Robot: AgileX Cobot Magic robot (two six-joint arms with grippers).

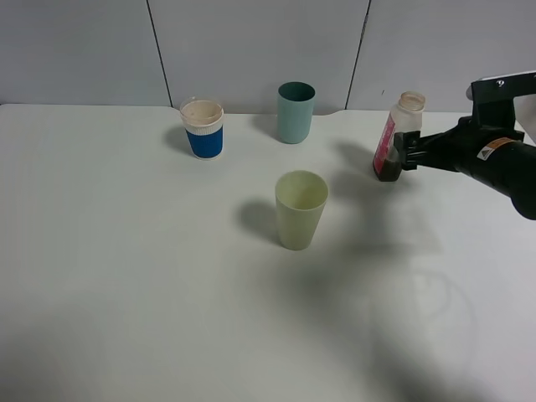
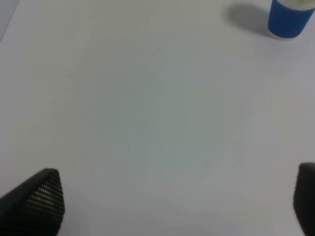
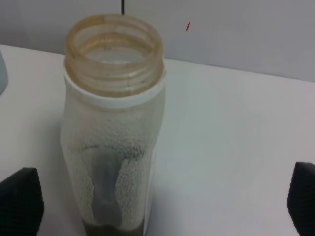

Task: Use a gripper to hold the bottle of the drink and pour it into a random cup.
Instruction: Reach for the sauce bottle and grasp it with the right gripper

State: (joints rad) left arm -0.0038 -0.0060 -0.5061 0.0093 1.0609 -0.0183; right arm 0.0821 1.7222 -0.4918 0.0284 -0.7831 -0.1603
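The bottle [image 1: 400, 134] will pour a thin stream when I tip it steeply, because only a shallow layer of dark liquid [image 1: 388, 170] shows in the capless bottle.
The bottle of the drink [image 1: 394, 138] stands at the back right of the table, capless, pink-red label facing left, a little dark liquid at its bottom. My right gripper [image 1: 404, 152] is at its lower part. In the right wrist view the bottle [image 3: 113, 137] stands between the wide-apart fingers of the gripper [image 3: 162, 196], and neither finger touches it. The pale yellowish-green cup [image 1: 301, 209] stands upright in the middle of the table, left of the bottle. My left gripper [image 2: 177, 196] is open and empty over bare table; it does not show in the exterior view.
A teal-blue tumbler [image 1: 295, 111] stands at the back centre. A short blue cup with a white rim [image 1: 203, 128] stands at the back left, also in the left wrist view [image 2: 289, 19]. The white table [image 1: 126, 276] meets a grey wall behind.
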